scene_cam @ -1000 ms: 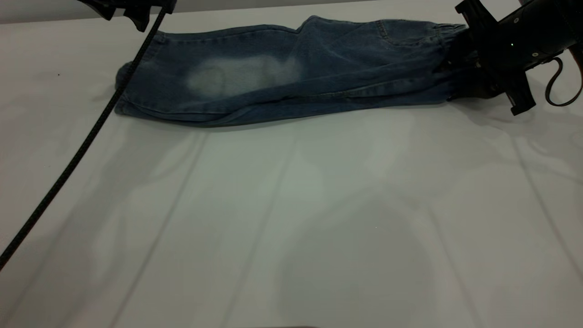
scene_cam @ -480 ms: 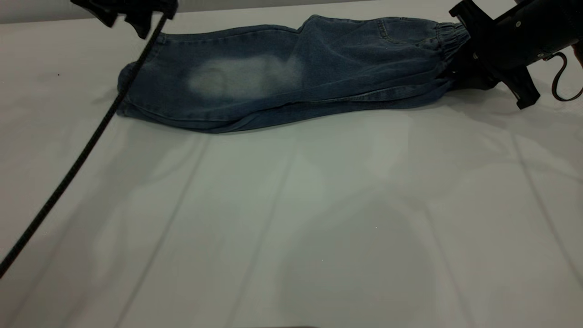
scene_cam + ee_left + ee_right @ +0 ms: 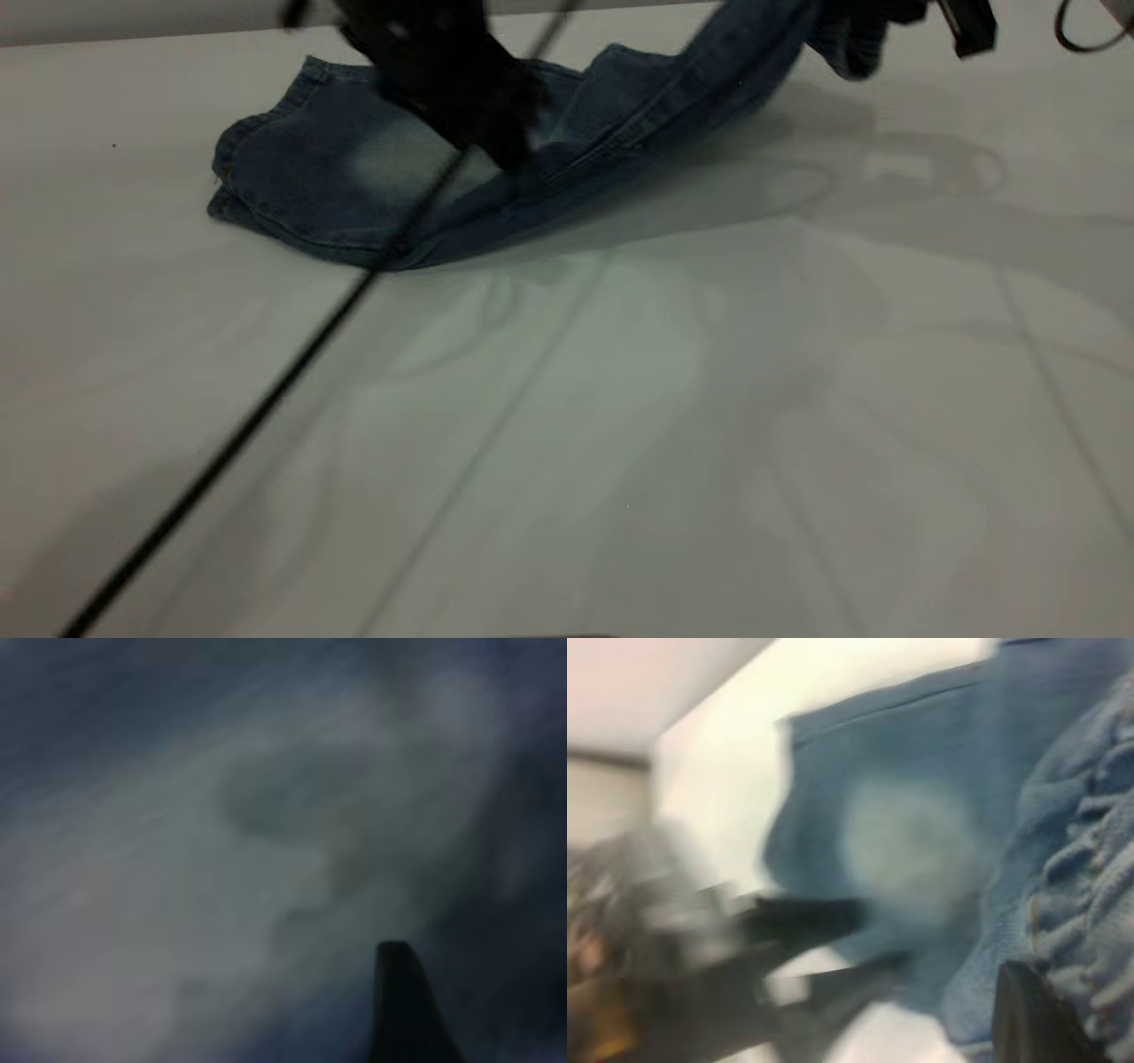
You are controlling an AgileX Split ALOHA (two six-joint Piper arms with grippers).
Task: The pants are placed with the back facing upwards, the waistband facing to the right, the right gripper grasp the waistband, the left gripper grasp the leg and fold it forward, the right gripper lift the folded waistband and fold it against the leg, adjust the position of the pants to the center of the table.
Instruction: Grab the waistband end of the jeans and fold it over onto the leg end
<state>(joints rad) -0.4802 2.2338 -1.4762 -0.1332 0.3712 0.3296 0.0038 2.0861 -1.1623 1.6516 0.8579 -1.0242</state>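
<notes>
Next, I move my left gripper away first, because it is blocking the fold at the middle of the pants [image 3: 555, 143]. Then my right gripper will carry the waistband over the pants' leg end [image 3: 271, 165].
The blue denim pants [image 3: 354, 177] lie at the far side of the table, leg end to the left, with a pale faded patch [image 3: 390, 159]. Their right half rises off the table to the gathered waistband [image 3: 850, 40], which hangs at the top edge. My right gripper [image 3: 895, 11], mostly cut off by the top edge, is shut on that waistband [image 3: 1090, 868]. My left gripper [image 3: 505, 146] hovers open above the middle of the pants, by the faded patch. The left wrist view is filled with denim [image 3: 266, 815] seen from very close.
The left arm's black cable [image 3: 266, 408] runs slantwise across the white table [image 3: 709, 425] from the pants to the near left corner. A looped cable [image 3: 1085, 35] hangs by the right arm. The raised cloth casts a shadow under itself.
The right gripper has lifted the waistband off the table, up and leftward. The left gripper has swung from the far left corner to just above the middle of the pants. The leg end bunched slightly.
</notes>
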